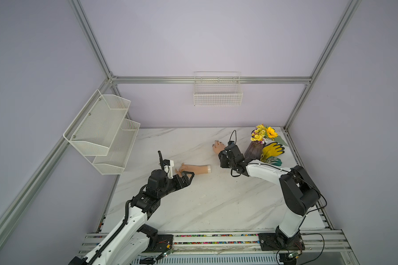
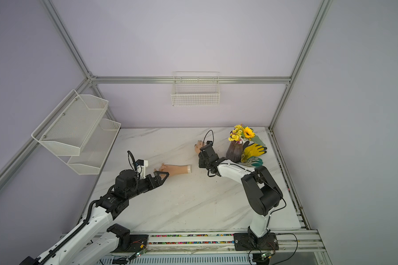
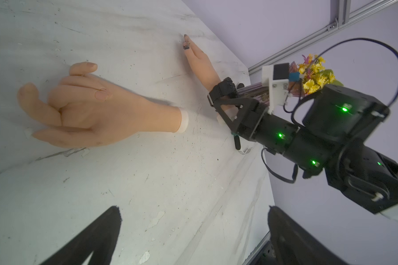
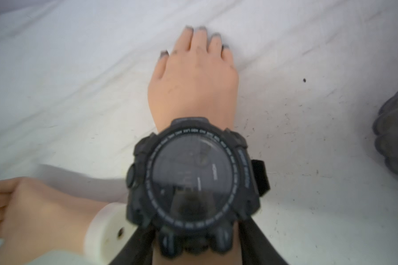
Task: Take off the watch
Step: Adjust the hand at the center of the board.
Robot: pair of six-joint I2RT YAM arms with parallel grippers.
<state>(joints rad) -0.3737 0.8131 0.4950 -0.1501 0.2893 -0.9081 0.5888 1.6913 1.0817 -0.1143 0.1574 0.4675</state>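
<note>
My left gripper is far from the watched hand [image 1: 217, 146], which lies palm down, so my right gripper should first bring that hand to mid-table [image 1: 204, 181] and turn its palm up.
A bulky black watch [image 4: 193, 179] [image 3: 224, 88] sits on the wrist of a mannequin hand [image 1: 217, 146] [image 2: 198, 146] lying palm down at the back middle of the marble table [image 1: 205, 202]. My right gripper [image 4: 197, 229] [image 1: 223, 158] is closed round that wrist at the watch. Its fingers [image 4: 136, 243] flank the forearm and their tips are hidden under the case. A second, bare mannequin hand [image 1: 193, 169] [image 3: 97, 107] lies mid-table. My left gripper [image 1: 189, 175] [image 3: 193, 211] hovers open just in front of it, holding nothing.
A purple vase [image 1: 254, 150] with yellow flowers [image 1: 265, 133] stands close to the right of the watched wrist, with yellow gloves [image 1: 272, 149] and green gloves [image 1: 274, 161] beside it. A wire basket [image 1: 217, 91] hangs on the back wall. Mesh shelves [image 1: 104, 128] hang on the left.
</note>
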